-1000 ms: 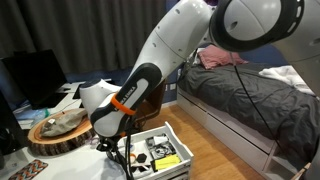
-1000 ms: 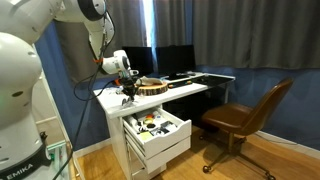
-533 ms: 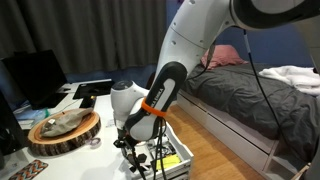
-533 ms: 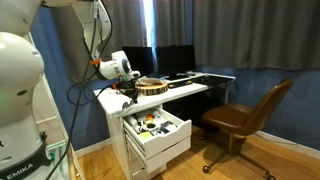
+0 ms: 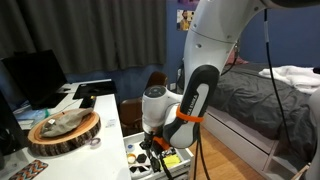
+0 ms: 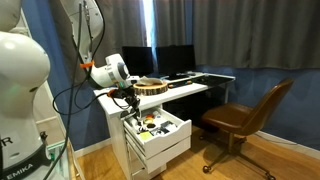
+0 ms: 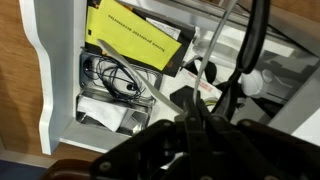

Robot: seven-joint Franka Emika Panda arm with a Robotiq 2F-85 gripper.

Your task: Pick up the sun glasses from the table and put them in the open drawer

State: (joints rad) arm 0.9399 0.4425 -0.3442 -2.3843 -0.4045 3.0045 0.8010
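The sun glasses in my gripper hang high up across the drawer's metal rail (image 7: pixel 273 42). Next, I move them inward and lower them next to the silver tray (image 7: pixel 165 110) before I open my gripper.
My gripper (image 5: pixel 150 150) hangs over the open drawer (image 5: pixel 178 163), which sticks out from under the white table (image 5: pixel 105 108). In the wrist view the fingers (image 7: pixel 195 122) are pressed together on a thin dark piece of the sun glasses (image 7: pixel 250 55). A thin arm and a dark curved frame run up from the fingertips, and the lenses are mostly hidden. The drawer's white wall (image 7: pixel 55 80) shows below, with a yellow item (image 7: pixel 135 35) and black cables (image 7: pixel 115 75) inside. In an exterior view the gripper (image 6: pixel 132 103) sits just above the drawer (image 6: pixel 172 145).
A round wood slab (image 5: pixel 65 130) lies on the table, with a flat dark patterned rectangle (image 5: pixel 22 170) near the front edge and a monitor (image 5: pixel 35 75) behind. A grey-covered bed (image 5: pixel 255 95) stands beyond the drawer. A brown office chair (image 6: pixel 245 118) stands beside the desk.
The arm has swung from over the table, away from the wood slab, to over the open drawer, with the gripper staying shut.
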